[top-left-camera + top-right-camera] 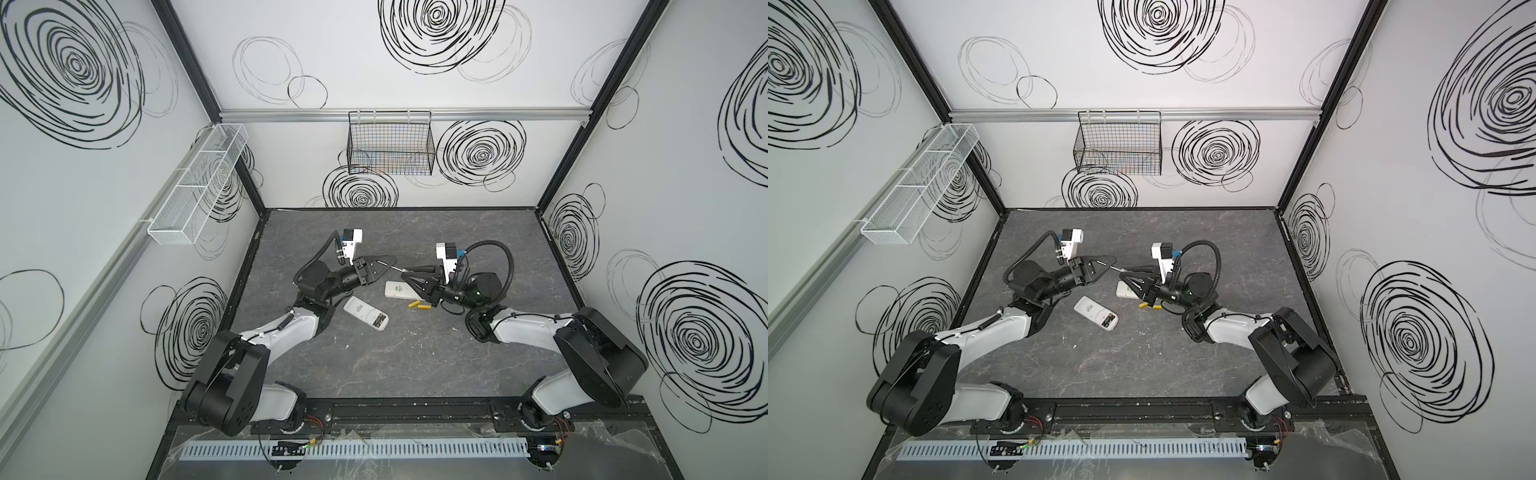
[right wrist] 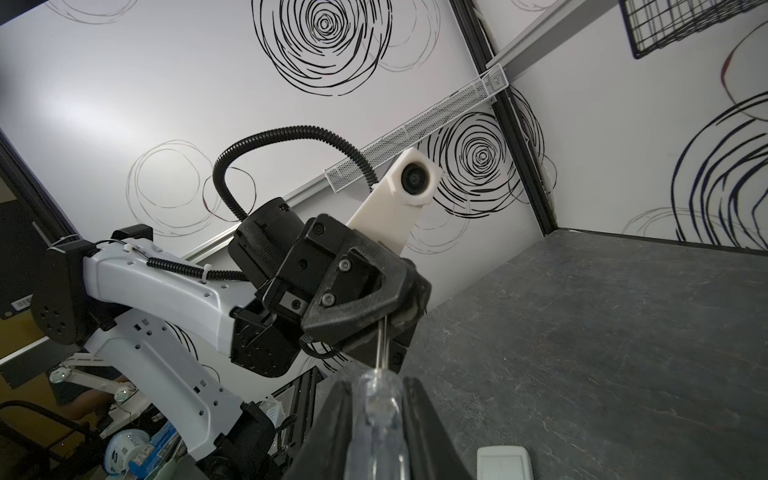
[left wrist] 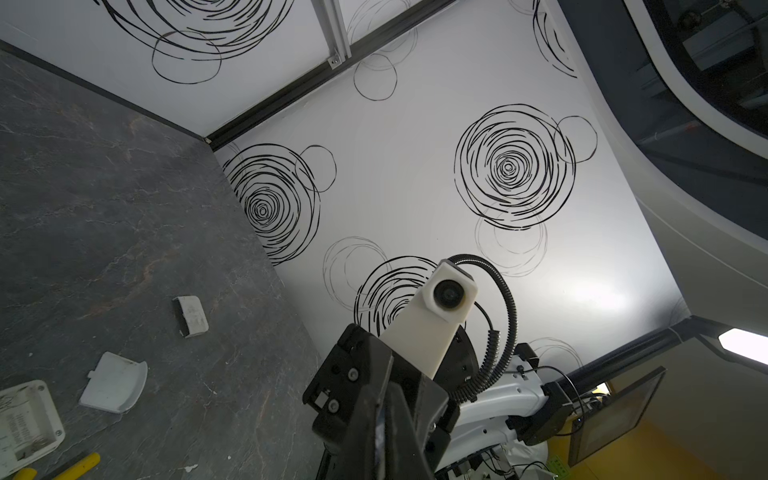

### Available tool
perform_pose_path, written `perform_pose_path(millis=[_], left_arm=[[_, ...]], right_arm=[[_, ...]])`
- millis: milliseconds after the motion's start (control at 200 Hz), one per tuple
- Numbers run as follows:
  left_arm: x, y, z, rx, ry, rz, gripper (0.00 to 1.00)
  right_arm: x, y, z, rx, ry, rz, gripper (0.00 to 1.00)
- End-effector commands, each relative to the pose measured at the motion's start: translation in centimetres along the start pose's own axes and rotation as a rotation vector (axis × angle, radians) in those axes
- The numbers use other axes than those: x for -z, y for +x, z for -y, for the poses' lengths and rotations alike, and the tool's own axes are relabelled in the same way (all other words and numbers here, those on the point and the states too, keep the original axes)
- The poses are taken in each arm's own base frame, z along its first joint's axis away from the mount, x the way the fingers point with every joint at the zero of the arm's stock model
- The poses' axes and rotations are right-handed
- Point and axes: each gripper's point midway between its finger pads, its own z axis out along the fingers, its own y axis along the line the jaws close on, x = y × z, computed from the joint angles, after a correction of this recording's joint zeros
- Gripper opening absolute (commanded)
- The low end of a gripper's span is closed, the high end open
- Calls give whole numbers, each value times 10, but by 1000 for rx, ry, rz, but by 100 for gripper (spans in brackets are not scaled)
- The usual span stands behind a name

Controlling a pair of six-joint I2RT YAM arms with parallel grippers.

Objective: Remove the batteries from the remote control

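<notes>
The screwdriver's shaft (image 1: 396, 269) is held in my closed left gripper. Next, my left gripper opens and keeps the remote's closed end (image 1: 357, 306) steady before my right gripper pries out the black batteries.
Two white remotes lie mid-table in both top views. One remote (image 1: 362, 311) (image 1: 1090, 309) has its compartment open with black batteries (image 1: 379, 321) (image 1: 1108, 321) inside. The other remote (image 1: 398, 289) (image 3: 25, 419) lies partly under my right gripper, its compartment empty. Two yellow batteries (image 1: 413, 304) (image 1: 424, 307) (image 3: 79, 463) rest loose beside it. A screwdriver (image 2: 376, 415) spans both grippers above the table. My right gripper (image 1: 405, 274) (image 2: 376, 386) is shut on its clear handle. My left gripper (image 1: 392, 267) (image 2: 399, 307) (image 3: 384, 415) is shut on its metal shaft.
Two small white covers (image 3: 114, 382) (image 3: 191, 316) lie on the grey tabletop beyond the emptied remote. A black wire basket (image 1: 390, 145) hangs on the back wall. A white mesh tray (image 1: 199, 183) is fixed to the left wall.
</notes>
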Motion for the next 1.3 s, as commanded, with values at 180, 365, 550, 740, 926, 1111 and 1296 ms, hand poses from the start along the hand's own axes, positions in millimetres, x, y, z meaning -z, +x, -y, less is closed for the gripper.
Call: perform_pose_path(millis=[180, 365, 550, 740, 926, 1111, 1296], left_arm=[[3, -14, 22, -102, 67, 26, 0], [10, -37, 17, -214, 15, 29, 71], [34, -73, -28, -221, -241, 4, 96], [80, -90, -75, -286, -605, -94, 96], [118, -61, -108, -315, -805, -304, 96], [148, -29, -145, -422, -996, -462, 96], [149, 18, -176, -518, -1056, -681, 96]], right_arm=[[-7, -16, -12, 83, -54, 6, 0], [11, -14, 3, 77, 52, -4, 0], [35, 4, 17, 114, 195, -125, 0], [59, 25, 27, 109, 318, -273, 0], [65, 49, 31, 70, 317, -378, 0], [56, 80, 41, -57, 362, -481, 0], [41, 107, 41, -125, 373, -605, 0]])
